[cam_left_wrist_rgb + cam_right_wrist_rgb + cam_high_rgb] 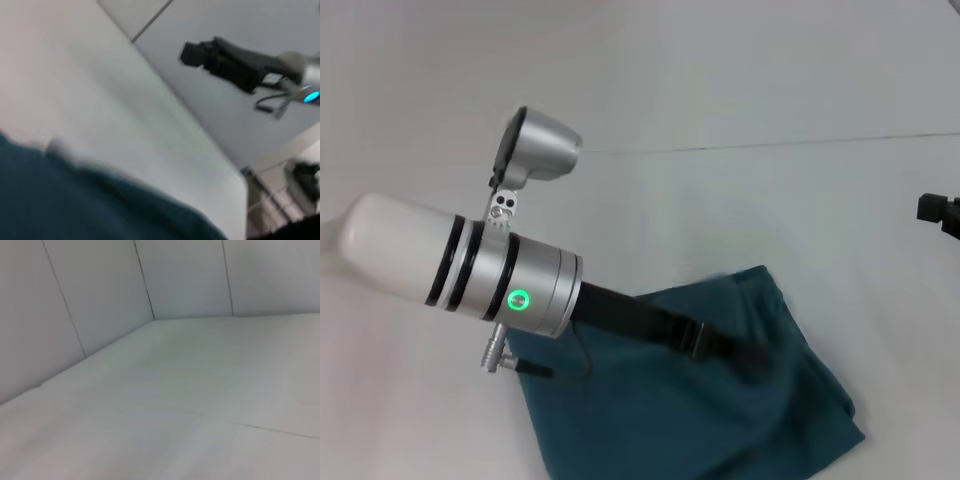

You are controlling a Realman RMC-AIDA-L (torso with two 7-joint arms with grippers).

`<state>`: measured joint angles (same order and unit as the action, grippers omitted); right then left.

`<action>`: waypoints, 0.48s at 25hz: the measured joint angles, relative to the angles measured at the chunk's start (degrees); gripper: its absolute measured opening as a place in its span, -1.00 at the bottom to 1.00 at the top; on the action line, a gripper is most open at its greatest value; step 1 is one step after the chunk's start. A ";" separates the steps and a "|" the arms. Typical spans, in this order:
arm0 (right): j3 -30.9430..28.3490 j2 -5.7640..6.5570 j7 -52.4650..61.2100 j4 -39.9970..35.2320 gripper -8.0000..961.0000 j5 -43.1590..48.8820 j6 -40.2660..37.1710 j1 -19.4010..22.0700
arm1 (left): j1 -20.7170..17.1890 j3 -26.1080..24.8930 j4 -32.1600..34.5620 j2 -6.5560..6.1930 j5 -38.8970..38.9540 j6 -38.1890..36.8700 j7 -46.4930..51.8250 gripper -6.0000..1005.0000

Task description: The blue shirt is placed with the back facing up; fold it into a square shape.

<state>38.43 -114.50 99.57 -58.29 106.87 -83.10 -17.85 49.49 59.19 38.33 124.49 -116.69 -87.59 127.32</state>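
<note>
The robot's left arm reaches across the blue shirt's uneven upper edge (698, 288), so the left gripper needs to move away before the right gripper pulls the shirt's upper corner (756, 282) straight.
The blue shirt (720, 420) lies as a rumpled, roughly folded teal bundle on the white table, at the near right of the head view. Its plain side is up and its near edge is cut off by the frame. My left arm reaches across it from the left, and the left gripper (752, 358) is down on the fabric near the bundle's upper middle. The left wrist view shows the blue shirt (75, 210) close beneath the camera. My right gripper (938, 210) hovers at the far right edge, apart from the cloth; the right gripper (192, 52) also shows in the distance.
The white table (740, 90) stretches behind and to the left of the shirt, with a thin seam (770, 146) across it. The table's edge (240, 172) has dark equipment (305, 177) beyond it. The right wrist view shows only the bare tabletop (200, 390) and wall panels (100, 290).
</note>
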 joint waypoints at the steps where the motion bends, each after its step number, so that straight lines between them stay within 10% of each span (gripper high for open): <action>1: -0.16 -0.09 0.11 -0.26 -0.99 0.14 0.14 -0.03 | -0.49 0.07 -0.01 -0.07 1.65 -0.15 -0.29 -0.58; 10: -0.96 -0.93 0.25 -2.51 -0.99 0.79 -0.40 -0.35 | -3.86 0.01 0.15 -0.30 7.32 0.20 -2.70 -0.51; 12: -0.90 -0.94 0.26 -2.89 -0.99 0.79 -1.11 -0.35 | -4.89 -0.65 1.08 -0.42 7.37 0.19 -2.86 -0.20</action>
<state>37.53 -115.43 99.83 -61.18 107.66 -84.21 -18.20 44.60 58.54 39.41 124.07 -109.32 -87.39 124.47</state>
